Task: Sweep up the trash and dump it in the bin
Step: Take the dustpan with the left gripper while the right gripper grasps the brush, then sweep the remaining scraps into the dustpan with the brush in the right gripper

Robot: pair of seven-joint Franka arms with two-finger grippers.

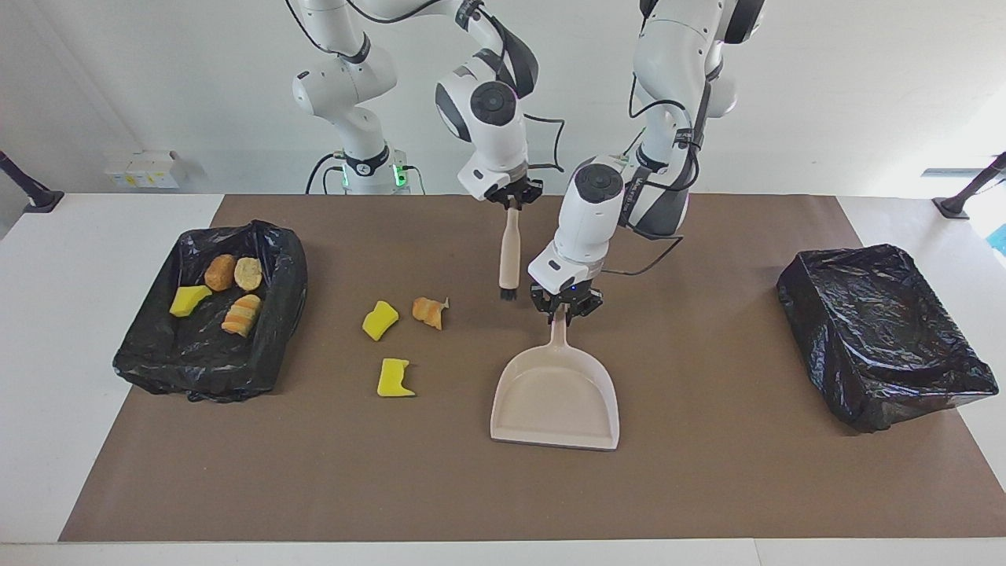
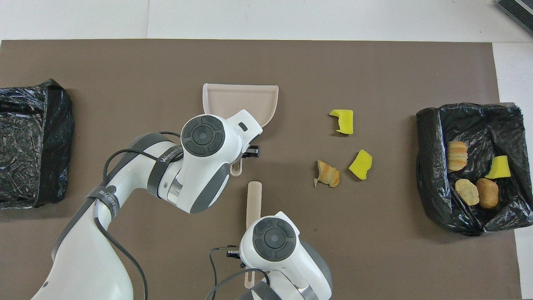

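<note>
The brush [image 2: 253, 201] is hanging on the dustpan's side of the trash. Next, my right gripper moves it past the yellow chunk while my left gripper turns the dustpan.
Three pieces of trash lie on the brown mat: a yellow sponge chunk [image 1: 380, 320] [image 2: 361, 164], an orange-tan lump [image 1: 428, 311] [image 2: 328, 174] and another yellow chunk [image 1: 394, 378] [image 2: 342, 121]. The beige dustpan [image 1: 555, 397] [image 2: 241, 102] rests beside them, toward the left arm's end. My left gripper [image 1: 563, 306] is shut on the end of its handle. My right gripper [image 1: 512, 198] is shut on the top of the beige brush [image 1: 508, 251] [image 2: 253, 200], which hangs bristles down just above the mat. The black-lined bin [image 1: 287, 267] [image 2: 429, 166] at the right arm's end holds several pieces.
A second black-lined bin [image 1: 880, 330] [image 2: 29, 141] stands at the left arm's end of the table. The brown mat [image 1: 707, 487] covers most of the white table. The left arm's wrist hides the dustpan's handle in the overhead view.
</note>
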